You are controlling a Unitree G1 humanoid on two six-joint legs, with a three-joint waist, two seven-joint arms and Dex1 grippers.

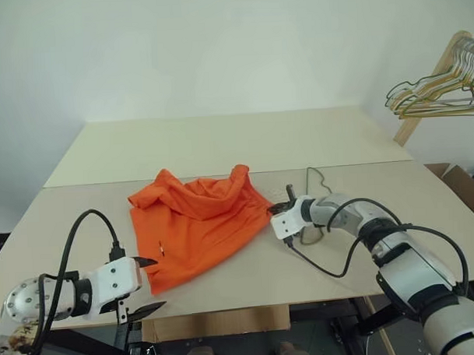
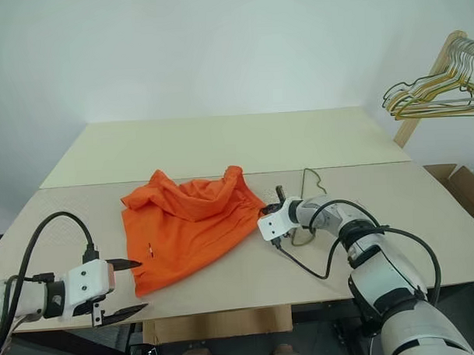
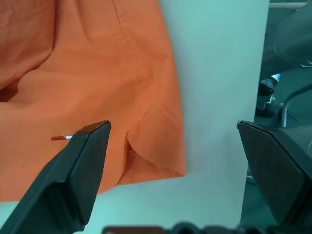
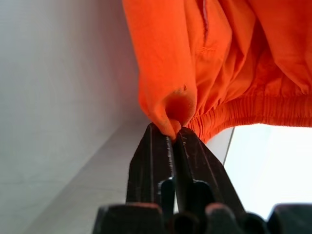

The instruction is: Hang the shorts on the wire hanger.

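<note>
My gripper will make the shorts spread out smoother when it pulls their near edge, because loose folds point(image 1: 200, 193) heap up the far side of the orange shorts point(image 1: 191, 240).
The orange shorts point(image 1: 195, 218) lie crumpled on the near table point(image 1: 67, 222), a tiny white mark near the left hem. My right gripper point(image 1: 275, 211) is at their right edge, shut on a fold of the orange cloth point(image 4: 168, 105) beside the gathered waistband point(image 4: 253, 114). The thin dark wire hanger point(image 1: 308, 175) lies flat on the table just behind my right wrist, partly hidden by the arm. My left gripper point(image 1: 153, 284) hovers open at the table's front edge, just off the shorts' front left corner point(image 3: 161, 161), with nothing between its fingers.
A bunch of gold and green wire hangers point(image 1: 440, 92) hangs on a wooden rack at the far right. A cardboard box point(image 1: 459, 181) sits below it. A second pale table point(image 1: 220, 139) adjoins at the back.
</note>
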